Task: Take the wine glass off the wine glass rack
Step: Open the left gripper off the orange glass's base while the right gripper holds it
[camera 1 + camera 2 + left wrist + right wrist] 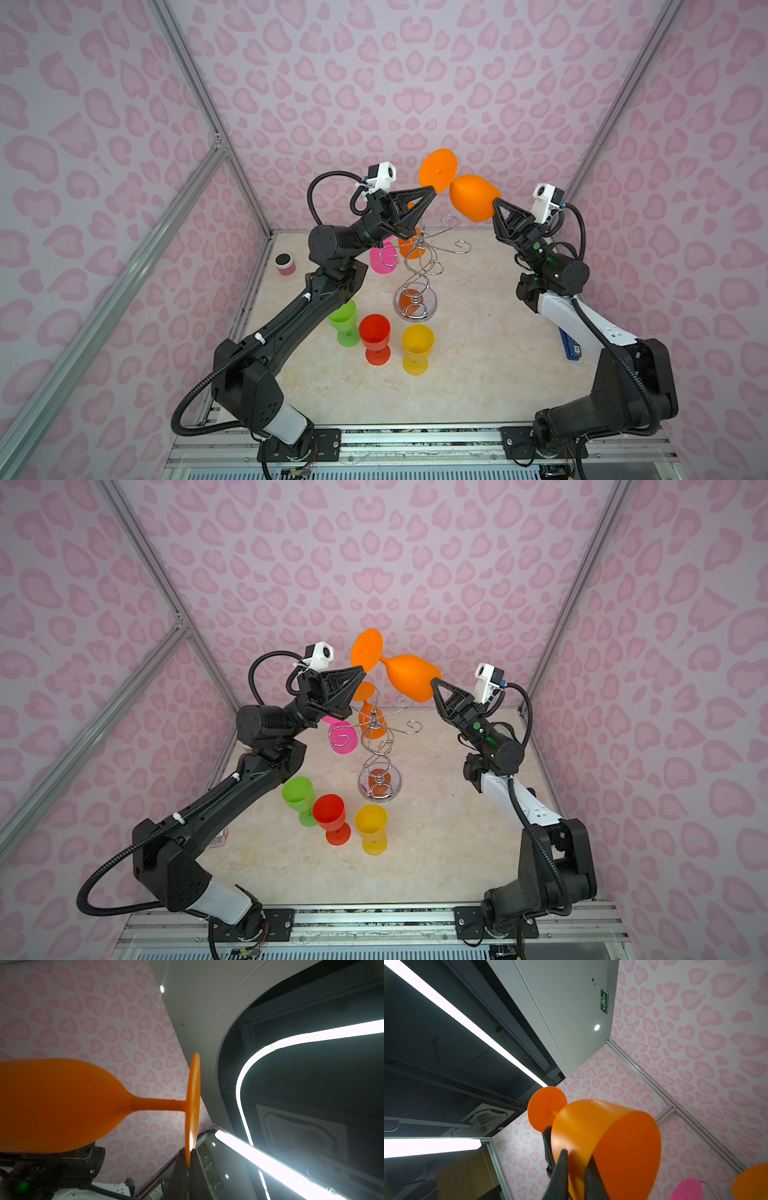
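Observation:
Next, my left gripper opens, since it pinches the orange glass's foot (438,169), and my right gripper should set the glass upright beside the yellow goblet.
An orange wine glass (473,197) (411,679) lies sideways in the air, high above the wine glass rack (419,266) (376,746), a chrome spiral stand. My left gripper (434,191) (363,669) (189,1157) is shut on the rim of the glass's round foot (193,1095). My right gripper (494,203) (433,682) (576,1159) grips the bowl's wall at the mouth (602,1136), one finger inside and one outside. A second orange glass (411,245) and a pink glass (384,259) hang upside down on the rack.
Green (344,322), red (375,336) and yellow (417,347) goblets stand upright in front of the rack's mirrored base (430,309). A small dark-lidded jar (284,264) sits at the table's left edge, a blue object (569,345) at the right under the arm.

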